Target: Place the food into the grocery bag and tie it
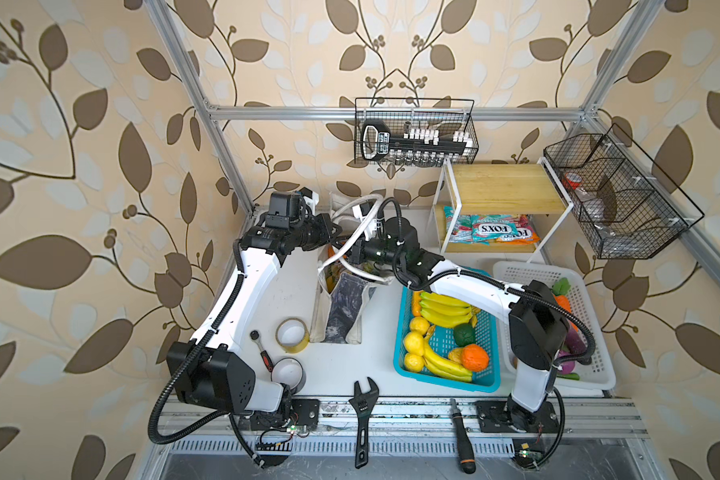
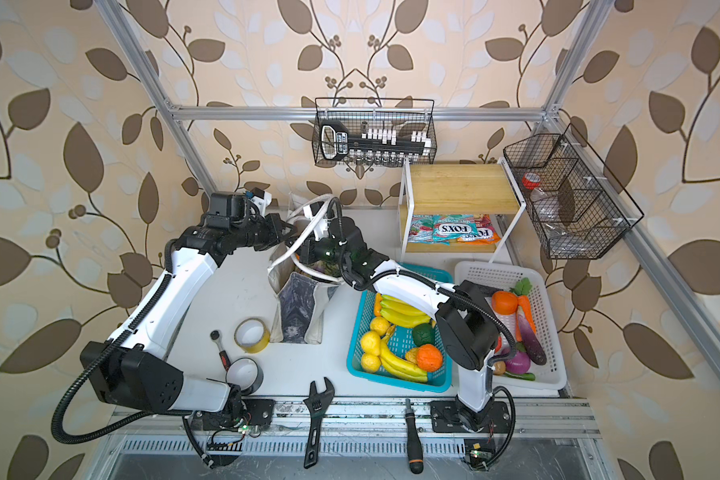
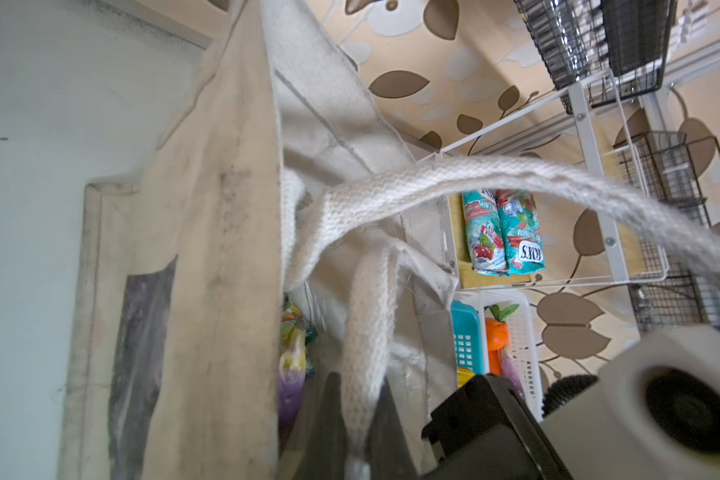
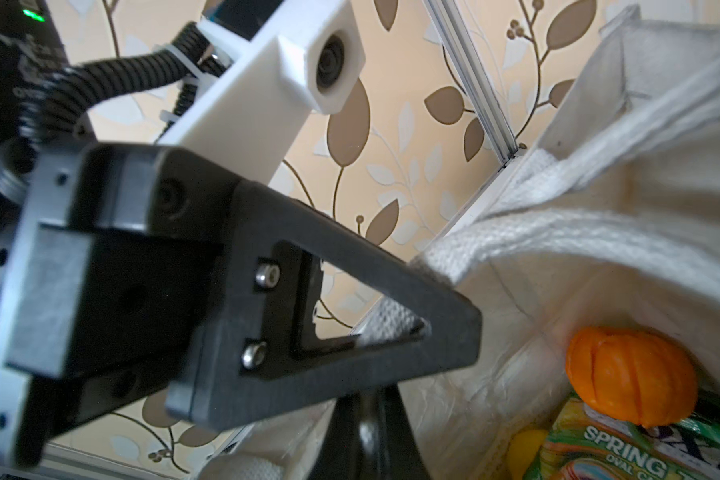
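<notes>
The grocery bag's other white handle (image 1: 365, 227) is looped over my right gripper's wrist, so next my right gripper pulls back out and grabs that handle (image 1: 361, 274) while my left gripper holds on to its own handle.
The grocery bag (image 1: 344, 309), an off-white tote with dark panels, stands upright at the table's middle in both top views (image 2: 299, 309). Inside it lie food items: an orange toy pumpkin (image 4: 630, 374), a yellow fruit (image 4: 524, 449) and a green snack packet (image 4: 641, 453). My left gripper (image 3: 362, 415) is over the bag's mouth (image 1: 336, 237), shut on one white loop handle (image 3: 371, 332). The other handle (image 3: 558, 178) arches across towards the right arm. My right gripper (image 4: 366, 428) is shut on it (image 1: 352, 254); I see the white bag handle between its fingers.
A blue basket (image 1: 404, 332) of toy fruit and a white basket (image 1: 516, 270) of toy vegetables sit right of the bag. Behind stands a shelf (image 1: 495, 187) over candy packets. Two tape rolls (image 1: 292, 334), a ratchet (image 1: 262, 351), wrench (image 1: 363, 415) and screwdriver (image 1: 460, 432) lie in front.
</notes>
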### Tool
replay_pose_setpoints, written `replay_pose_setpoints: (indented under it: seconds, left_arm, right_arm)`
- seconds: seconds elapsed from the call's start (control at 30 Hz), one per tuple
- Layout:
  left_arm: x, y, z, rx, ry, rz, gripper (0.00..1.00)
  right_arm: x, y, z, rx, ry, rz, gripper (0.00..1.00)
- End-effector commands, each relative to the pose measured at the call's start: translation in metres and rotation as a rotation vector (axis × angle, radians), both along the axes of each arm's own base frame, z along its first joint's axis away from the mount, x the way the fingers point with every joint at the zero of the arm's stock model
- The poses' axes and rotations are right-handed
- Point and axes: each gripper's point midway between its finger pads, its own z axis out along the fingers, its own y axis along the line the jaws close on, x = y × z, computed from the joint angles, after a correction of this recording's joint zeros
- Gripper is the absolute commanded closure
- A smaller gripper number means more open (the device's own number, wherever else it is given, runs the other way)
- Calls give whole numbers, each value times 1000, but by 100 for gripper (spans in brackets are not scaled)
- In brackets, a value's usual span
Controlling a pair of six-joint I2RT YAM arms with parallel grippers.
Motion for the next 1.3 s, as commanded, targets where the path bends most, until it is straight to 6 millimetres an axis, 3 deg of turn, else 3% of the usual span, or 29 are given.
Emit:
replay_pose_setpoints:
  seconds: [0.0, 0.07, 0.2, 0.37, 0.5, 0.57, 0.67, 0.73, 0.83, 0.93, 1.13, 1.27]
  left_arm:
    - [-9, -12, 28, -33, -67, -49, 100]
    - [-9, -12, 30, -35, -68, -44, 100]
    - [-11, -6, 37, -35, -98, -12, 100]
    - [-14, -1, 50, -45, -138, 26, 100]
    - [-14, 6, 52, -27, -137, 63, 100]
    - [-14, 9, 54, -22, -155, 85, 100]
    - [-14, 12, 54, -19, -154, 104, 100]
    - [-15, 21, 57, -3, -169, 152, 100]
    - [-17, 32, 60, 14, -191, 205, 100]
    - [-16, 30, 59, 12, -182, 191, 100]
    - [-18, 41, 59, 45, -186, 231, 100]
    - [-18, 45, 64, 46, -193, 244, 100]
  right_arm:
    - [-7, 5, 20, 41, -38, 30, 100]
    - [-9, 5, 19, 41, -31, 35, 100]
    - [-8, -12, 21, 47, -33, -2, 76]
    - [-6, -34, 20, 59, 2, -32, 55]
    - [-7, -53, 17, 43, 30, -76, 48]
    - [-5, -60, 11, 20, 49, -106, 48]
    - [-4, -63, -5, -152, 64, -147, 48]
    - [-3, -77, -15, -163, 108, -177, 49]
    - [1, -99, -41, -451, 118, -246, 55]
    - [-5, -108, -53, -543, 164, -141, 65]
    - [-12, -161, -69, -827, 182, -135, 58]
    - [-17, -178, -74, -882, 189, -116, 58]
